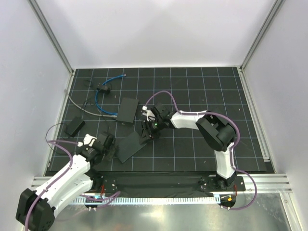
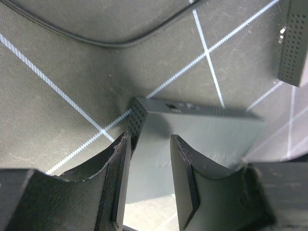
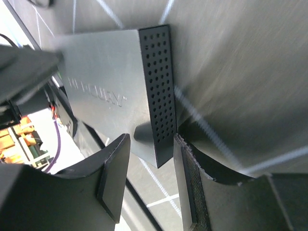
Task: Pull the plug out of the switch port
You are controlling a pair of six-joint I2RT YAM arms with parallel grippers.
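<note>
Next, I move my right gripper away from the slab between my grippers and over to the switch box (image 1: 127, 110), because the blue cable's plug (image 1: 114, 114) sits there, beyond the slab.
The compact black switch box (image 1: 127, 109) lies on the gridded mat, and its perforated edge shows at the top right of the left wrist view (image 2: 292, 43). The blue cable (image 1: 97, 99) loops left of it. Its pale plug (image 1: 114, 115) sits at the box's lower left corner; I cannot tell if it is seated in a port. My left gripper (image 1: 109, 144) is open, its fingers (image 2: 120, 183) straddling the left corner of the wider black slab (image 2: 192, 139). My right gripper (image 1: 147, 133) is open around the slab's perforated edge (image 3: 161, 86).
The slab (image 1: 131, 147) lies tilted between both grippers. A grey cable (image 1: 79, 107) runs in from the left to the plug area. A small black block (image 1: 74, 126) sits at the left. The blue cable's other end (image 1: 123, 75) lies free at the back. A black wire (image 2: 96, 41) curves ahead of the left fingers.
</note>
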